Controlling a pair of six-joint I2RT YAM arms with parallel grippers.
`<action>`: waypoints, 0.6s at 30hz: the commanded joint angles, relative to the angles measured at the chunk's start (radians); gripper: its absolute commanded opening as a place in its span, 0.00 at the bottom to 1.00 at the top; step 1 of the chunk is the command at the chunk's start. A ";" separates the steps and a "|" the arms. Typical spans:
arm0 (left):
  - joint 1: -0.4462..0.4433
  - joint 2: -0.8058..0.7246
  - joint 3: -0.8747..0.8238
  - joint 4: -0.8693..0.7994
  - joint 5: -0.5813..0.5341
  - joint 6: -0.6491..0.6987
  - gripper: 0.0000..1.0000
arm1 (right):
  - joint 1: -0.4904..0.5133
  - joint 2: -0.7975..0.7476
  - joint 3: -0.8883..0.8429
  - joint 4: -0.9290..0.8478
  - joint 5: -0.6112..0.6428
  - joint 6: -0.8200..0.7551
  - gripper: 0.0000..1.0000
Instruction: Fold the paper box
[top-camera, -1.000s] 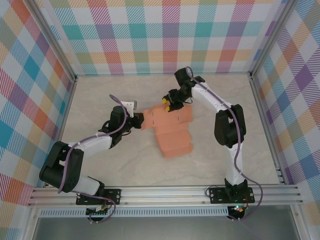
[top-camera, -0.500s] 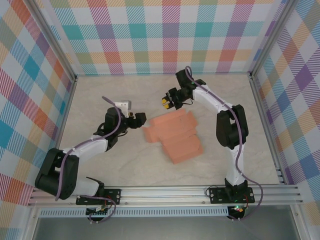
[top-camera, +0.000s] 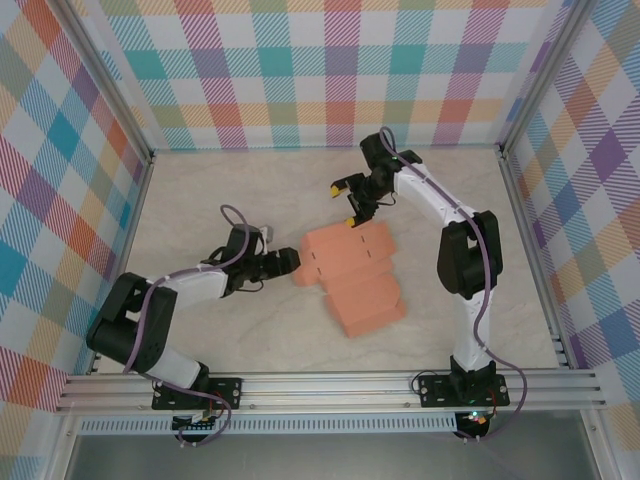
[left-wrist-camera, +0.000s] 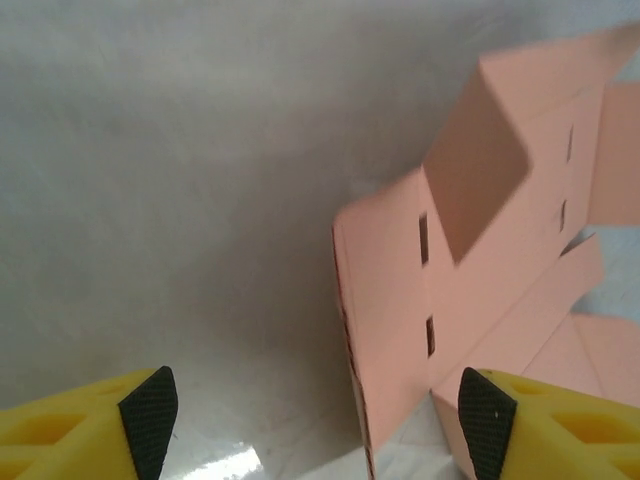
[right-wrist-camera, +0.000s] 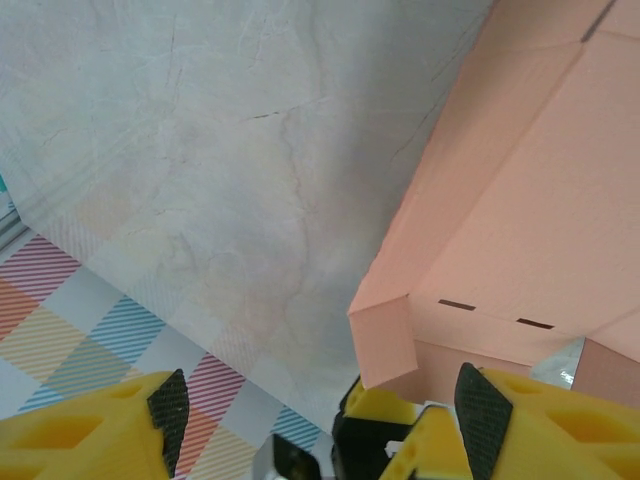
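Observation:
The paper box is slanted, with its near panel (top-camera: 365, 302) toward the arm bases. Next, my right gripper pinches the box's far side (top-camera: 329, 234) and turns the box before I fold it further.
The paper box (top-camera: 352, 272) is a salmon-orange tabbed cut-out, partly folded, lying mid-table. My left gripper (top-camera: 285, 262) sits low at its left end and is open. In the left wrist view the paper box (left-wrist-camera: 500, 220) has a slotted side flap standing on edge between the left gripper's (left-wrist-camera: 318, 425) spread fingers, touching neither. My right gripper (top-camera: 345, 202) hovers open near the box's far edge. In the right wrist view a folded corner flap of the paper box (right-wrist-camera: 520, 230) hangs between the right gripper's (right-wrist-camera: 325, 405) fingers, apart from both.
The marble-look tabletop (top-camera: 210, 190) is ringed by checked walls (top-camera: 300, 70) with metal posts. An aluminium rail (top-camera: 330, 385) carries both arm bases at the near edge. The left gripper's yellow and black body (right-wrist-camera: 400, 440) shows beneath the right one.
The box slid a little toward the near right and both grippers let go of it. The left gripper dropped back to its left edge; the right one lifted and opened wider.

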 joint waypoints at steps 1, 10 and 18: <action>-0.018 0.025 0.059 -0.019 0.028 -0.054 0.73 | 0.001 -0.002 0.024 -0.041 0.019 0.007 0.72; -0.035 0.119 0.118 0.011 0.025 -0.040 0.09 | 0.002 -0.004 -0.008 -0.049 -0.019 0.051 0.73; -0.039 0.008 0.105 0.059 -0.108 0.024 0.00 | 0.007 0.006 0.012 -0.097 -0.074 0.125 0.85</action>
